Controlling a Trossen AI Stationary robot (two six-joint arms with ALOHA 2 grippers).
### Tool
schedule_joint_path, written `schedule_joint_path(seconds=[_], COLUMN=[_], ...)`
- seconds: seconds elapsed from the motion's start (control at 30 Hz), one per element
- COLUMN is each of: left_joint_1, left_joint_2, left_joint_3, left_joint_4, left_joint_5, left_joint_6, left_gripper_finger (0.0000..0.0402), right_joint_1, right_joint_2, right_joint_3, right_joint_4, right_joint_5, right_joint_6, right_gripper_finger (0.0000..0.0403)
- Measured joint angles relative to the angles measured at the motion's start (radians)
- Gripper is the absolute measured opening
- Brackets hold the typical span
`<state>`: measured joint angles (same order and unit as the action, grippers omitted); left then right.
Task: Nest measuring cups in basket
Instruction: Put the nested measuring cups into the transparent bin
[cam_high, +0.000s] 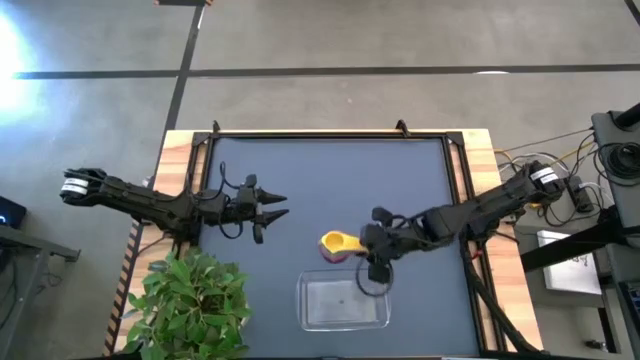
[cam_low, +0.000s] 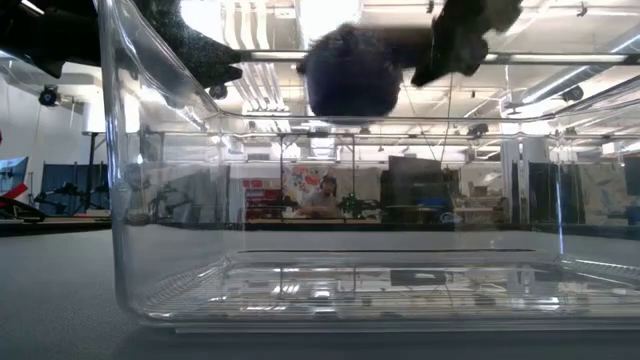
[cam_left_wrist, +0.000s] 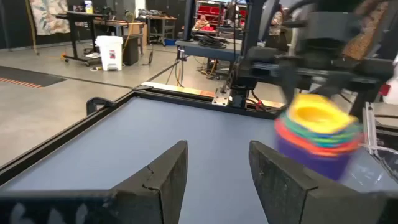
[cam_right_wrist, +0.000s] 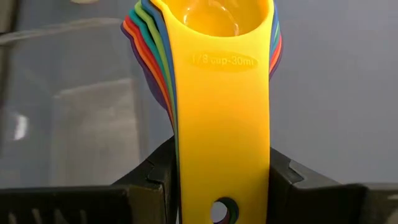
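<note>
The nested stack is hanging upright over the rim of the empty basket. My right gripper goes on bringing it in until it sits on the basket's bottom.
The measuring cups sit nested in one stack, yellow on top with red, green, blue and purple rims below it. My right gripper is shut on their stacked handles and holds them in the air at the far rim of the clear basket. In the low view the stack's dark underside hangs above the basket's wall. My left gripper waits open over the table's left half, pointing at the stack. My right gripper pinches the stacked handles near their free end, by the hanging hole, one finger on each long edge. It comes at a downward slant from the table's right, along the handles. The stack is lifted clear and upright, bowls pointing away from the gripper.
The basket stands empty on the dark mat near the table's near edge. A green leafy plant stands at the near left corner. Cables and equipment lie off the table's right side. Open mat lies between the two grippers.
</note>
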<state>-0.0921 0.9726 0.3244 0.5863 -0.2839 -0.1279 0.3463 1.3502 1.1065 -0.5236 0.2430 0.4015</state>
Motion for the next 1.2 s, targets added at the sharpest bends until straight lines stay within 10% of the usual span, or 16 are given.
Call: schedule_joint_path(seconds=[1.2], left_joint_1=[0.0], left_joint_2=[0.002], left_joint_3=[0.0], left_joint_4=[0.007], left_joint_5=[-0.024], left_joint_6=[-0.031], left_gripper_finger=[0.0154], right_joint_1=[0.202], right_joint_2=[0.352], right_joint_3=[0.074], right_joint_4=[0.215], right_joint_5=[-0.093], right_joint_6=[0.072], right_gripper_finger=[0.0128])
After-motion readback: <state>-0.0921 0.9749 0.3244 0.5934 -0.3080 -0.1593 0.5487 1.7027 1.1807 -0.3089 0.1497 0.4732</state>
